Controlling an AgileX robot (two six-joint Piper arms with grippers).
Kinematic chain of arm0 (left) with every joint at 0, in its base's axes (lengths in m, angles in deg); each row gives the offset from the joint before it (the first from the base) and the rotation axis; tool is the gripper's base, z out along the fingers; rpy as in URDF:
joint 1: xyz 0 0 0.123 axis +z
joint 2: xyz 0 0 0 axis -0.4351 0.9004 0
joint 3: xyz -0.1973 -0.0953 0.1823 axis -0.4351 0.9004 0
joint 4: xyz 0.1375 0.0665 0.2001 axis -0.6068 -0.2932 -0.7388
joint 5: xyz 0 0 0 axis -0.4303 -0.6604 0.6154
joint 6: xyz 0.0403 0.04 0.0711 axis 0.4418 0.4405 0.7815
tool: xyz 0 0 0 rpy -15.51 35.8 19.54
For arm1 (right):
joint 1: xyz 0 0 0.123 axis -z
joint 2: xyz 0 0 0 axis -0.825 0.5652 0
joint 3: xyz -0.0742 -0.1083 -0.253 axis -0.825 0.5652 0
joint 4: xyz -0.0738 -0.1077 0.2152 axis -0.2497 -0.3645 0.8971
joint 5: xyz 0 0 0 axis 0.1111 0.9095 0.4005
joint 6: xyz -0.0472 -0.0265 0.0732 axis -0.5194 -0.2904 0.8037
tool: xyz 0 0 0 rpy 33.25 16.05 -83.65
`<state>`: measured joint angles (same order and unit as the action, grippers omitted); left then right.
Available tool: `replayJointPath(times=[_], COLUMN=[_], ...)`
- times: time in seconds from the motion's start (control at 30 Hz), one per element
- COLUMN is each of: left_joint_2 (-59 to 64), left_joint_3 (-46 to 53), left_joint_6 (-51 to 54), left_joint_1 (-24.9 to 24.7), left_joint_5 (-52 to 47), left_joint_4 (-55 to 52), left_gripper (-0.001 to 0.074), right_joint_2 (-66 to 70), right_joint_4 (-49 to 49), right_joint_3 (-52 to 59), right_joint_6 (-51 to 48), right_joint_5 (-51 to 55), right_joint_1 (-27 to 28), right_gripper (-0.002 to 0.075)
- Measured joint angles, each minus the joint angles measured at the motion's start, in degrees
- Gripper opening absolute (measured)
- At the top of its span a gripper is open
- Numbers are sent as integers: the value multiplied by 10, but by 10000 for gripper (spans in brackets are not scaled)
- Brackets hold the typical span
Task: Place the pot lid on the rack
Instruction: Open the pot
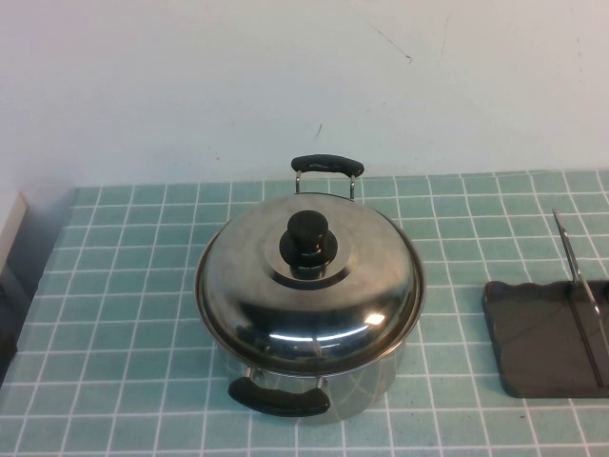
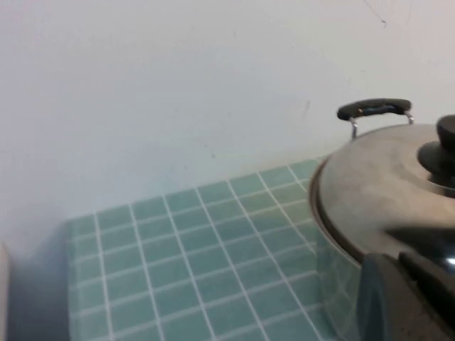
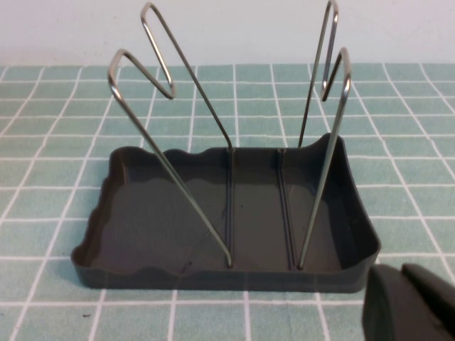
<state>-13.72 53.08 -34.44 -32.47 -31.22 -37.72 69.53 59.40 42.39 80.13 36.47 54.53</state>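
The black knob standing free (image 1: 308, 234) is on top of the pot lid, so my left gripper should move toward the knob next and close once its fingers are on both sides of it.
The shiny steel pot lid (image 1: 333, 305) with its black knob (image 1: 306, 240) sits closed on the steel pot (image 1: 376, 381) at the table's middle. It also shows in the left wrist view (image 2: 377, 185). The dark grey rack (image 1: 538, 333) with wire dividers (image 1: 577, 276) stands at the right edge, empty, and fills the right wrist view (image 3: 178, 220). My left gripper (image 2: 398, 261) is in front of the pot, towards its left, above the table, fingers together and empty. My right gripper (image 3: 402, 275) hangs just in front of the rack's near corner, fingers together and empty. Neither gripper shows in the high view.
The pot has two black side handles, one at the far side (image 1: 327, 165) and one at the near side (image 1: 278, 396). The green tiled table (image 1: 124, 314) ends at a white wall behind. A pale object (image 1: 8, 224) lies at the far left edge.
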Motion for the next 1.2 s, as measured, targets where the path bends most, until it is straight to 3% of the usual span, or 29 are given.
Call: replayJointPath(times=[0.1,0.17,0.33,0.43,0.67,0.97,1.2], left_joint_2=[64,96,188,255,430,601,703], left_joint_3=[-32,-38,-39,-41,-58,-153,-167], left_joint_6=[21,-23,-312,-383,-410,-416,-416], left_joint_1=[-19,-48,-164,-210,-253,-257,-258], left_joint_5=[52,97,240,329,471,532,641], left_joint_4=[-32,-101,-318,-373,-412,-411,-380], left_gripper=[46,109,405,488,517,520,521], right_joint_2=[0,0,0,0,0,0,0], right_joint_4=[0,0,0,0,0,0,0], right_joint_3=[0,0,0,0,0,0,0], right_joint_6=[0,0,0,0,0,0,0], right_joint_5=[0,0,0,0,0,0,0], right_joint_1=[0,0,0,0,0,0,0], right_gripper=[-3,-3,-3,-3,-3,-3,-3])
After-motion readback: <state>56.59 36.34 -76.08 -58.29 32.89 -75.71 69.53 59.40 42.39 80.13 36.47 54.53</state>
